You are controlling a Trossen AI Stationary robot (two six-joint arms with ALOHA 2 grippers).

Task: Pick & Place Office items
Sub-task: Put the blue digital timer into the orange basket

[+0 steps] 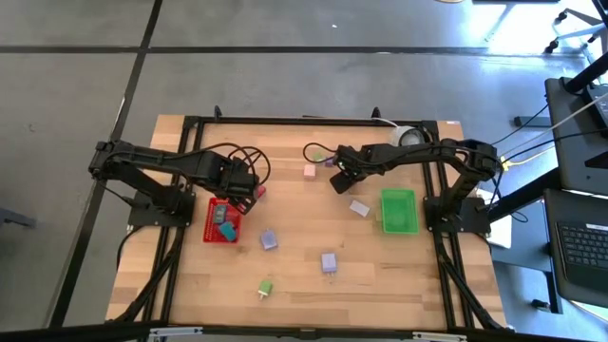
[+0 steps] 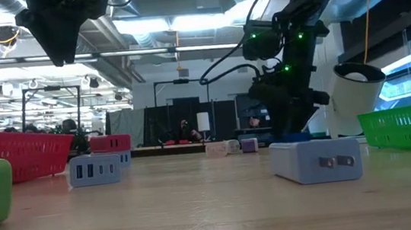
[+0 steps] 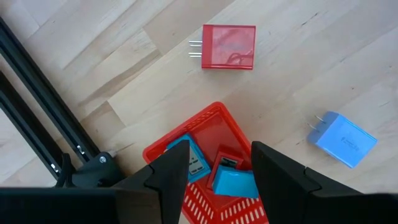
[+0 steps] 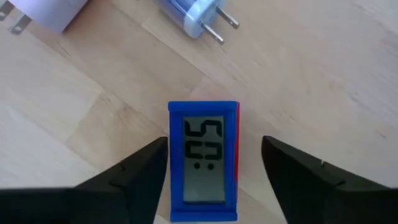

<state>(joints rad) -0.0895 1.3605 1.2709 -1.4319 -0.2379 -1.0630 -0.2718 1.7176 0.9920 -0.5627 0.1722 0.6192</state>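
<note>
Next, my right gripper centres its fingers, because the blue block sits nearer one finger [image 4: 170, 163]. It should then pick up the block [image 4: 204, 162] and pass it to my left gripper.
My left gripper [image 3: 217, 155] [image 1: 245, 190] hangs open above the far right corner of the red tray [image 3: 208, 124] [image 1: 215, 230], where two teal pieces [image 3: 239, 183] lie. A red plug block [image 3: 228, 46] and a lavender one [image 3: 344, 138] lie on the wood beside the tray. My right gripper [image 4: 214, 142] [image 1: 339, 180] is open and low at the table's far middle. Its fingers stand on either side of a small blue block with a digit display [image 4: 203, 165], which rests on the table, with a clear gap on one side. More lavender blocks [image 1: 270, 239] [image 1: 329, 261] [image 1: 359, 207] and a green one [image 1: 265, 286] lie scattered.
The green tray [image 1: 399, 224] sits by the right edge, with a white roll [image 1: 403, 137] at the far right. A pink block [image 1: 309, 171] and a dark purple one [image 1: 330, 161] lie near my right gripper. A blue plug [image 4: 193, 12] lies just beyond the display block. Black frame rails border the table.
</note>
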